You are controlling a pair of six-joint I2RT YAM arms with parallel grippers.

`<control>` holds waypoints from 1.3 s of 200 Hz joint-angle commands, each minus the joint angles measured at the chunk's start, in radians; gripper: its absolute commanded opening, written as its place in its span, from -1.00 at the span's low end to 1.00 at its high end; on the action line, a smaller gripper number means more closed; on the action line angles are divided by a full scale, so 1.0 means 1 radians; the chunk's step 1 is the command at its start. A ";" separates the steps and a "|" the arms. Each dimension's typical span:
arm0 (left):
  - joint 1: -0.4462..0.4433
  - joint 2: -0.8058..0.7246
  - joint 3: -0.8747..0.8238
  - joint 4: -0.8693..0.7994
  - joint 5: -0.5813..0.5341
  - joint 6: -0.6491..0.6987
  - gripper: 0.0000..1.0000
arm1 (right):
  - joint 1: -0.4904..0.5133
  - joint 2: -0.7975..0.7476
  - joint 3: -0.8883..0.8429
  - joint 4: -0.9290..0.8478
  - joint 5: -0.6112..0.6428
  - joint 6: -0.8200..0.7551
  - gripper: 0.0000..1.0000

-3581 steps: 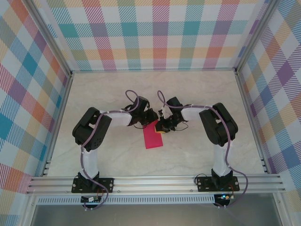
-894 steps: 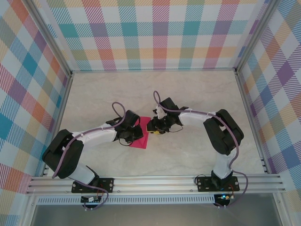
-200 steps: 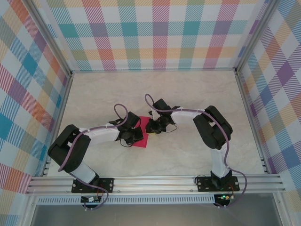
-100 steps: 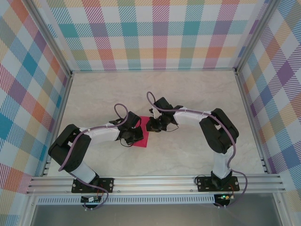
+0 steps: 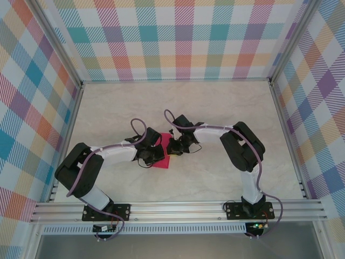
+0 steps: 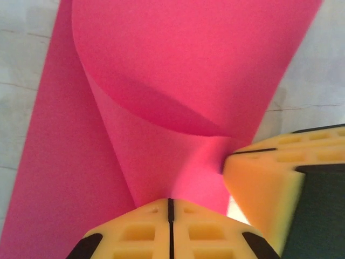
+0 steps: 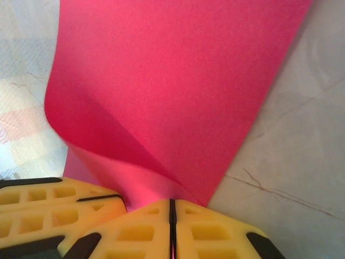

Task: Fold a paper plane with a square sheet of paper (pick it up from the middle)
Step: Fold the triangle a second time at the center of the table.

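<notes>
My left gripper should move back and hold the paper's flap farther up (image 6: 132, 46), because my grippers are crowded together and the pink paper's curled edge (image 6: 137, 114) bulges out past them.
The pink sheet of paper (image 5: 161, 163) lies mid-table, folded over and bulging up between both grippers. In the left wrist view the paper (image 6: 178, 70) curls up from the table to my left gripper (image 6: 170, 200), whose jaws are shut on a raised fold. The right gripper's yellow fingers (image 6: 264, 183) press in beside it. In the right wrist view my right gripper (image 7: 172, 202) is shut on a lifted edge of the paper (image 7: 178, 81), with the left fingers (image 7: 59, 205) close at the lower left. From above, the left gripper (image 5: 156, 155) and right gripper (image 5: 173, 150) nearly meet over the sheet.
The marble-look tabletop (image 5: 215, 108) is walled by checked panels at the back and both sides. An aluminium rail (image 5: 178, 208) with the arm bases runs along the near edge. Both arms reach inward, elbows out.
The right gripper has closed its jaws and edged a little left onto the paper. The left arm and its grip are holding still.
</notes>
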State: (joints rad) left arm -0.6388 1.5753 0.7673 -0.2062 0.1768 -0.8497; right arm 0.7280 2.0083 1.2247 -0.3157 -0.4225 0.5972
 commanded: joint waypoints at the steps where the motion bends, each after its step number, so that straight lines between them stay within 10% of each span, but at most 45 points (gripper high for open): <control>1: 0.014 -0.079 -0.031 0.095 0.026 -0.024 -0.80 | 0.004 0.031 0.013 -0.081 0.062 -0.011 -0.82; 260: 0.088 -0.015 -0.040 0.148 -0.050 0.012 -0.81 | 0.004 0.079 0.024 -0.121 0.082 -0.017 -0.83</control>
State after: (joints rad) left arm -0.5629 1.5074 0.7002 -0.0448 0.1463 -0.8677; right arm 0.7284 2.0247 1.2579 -0.3637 -0.4099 0.5903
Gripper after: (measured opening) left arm 0.102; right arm 0.087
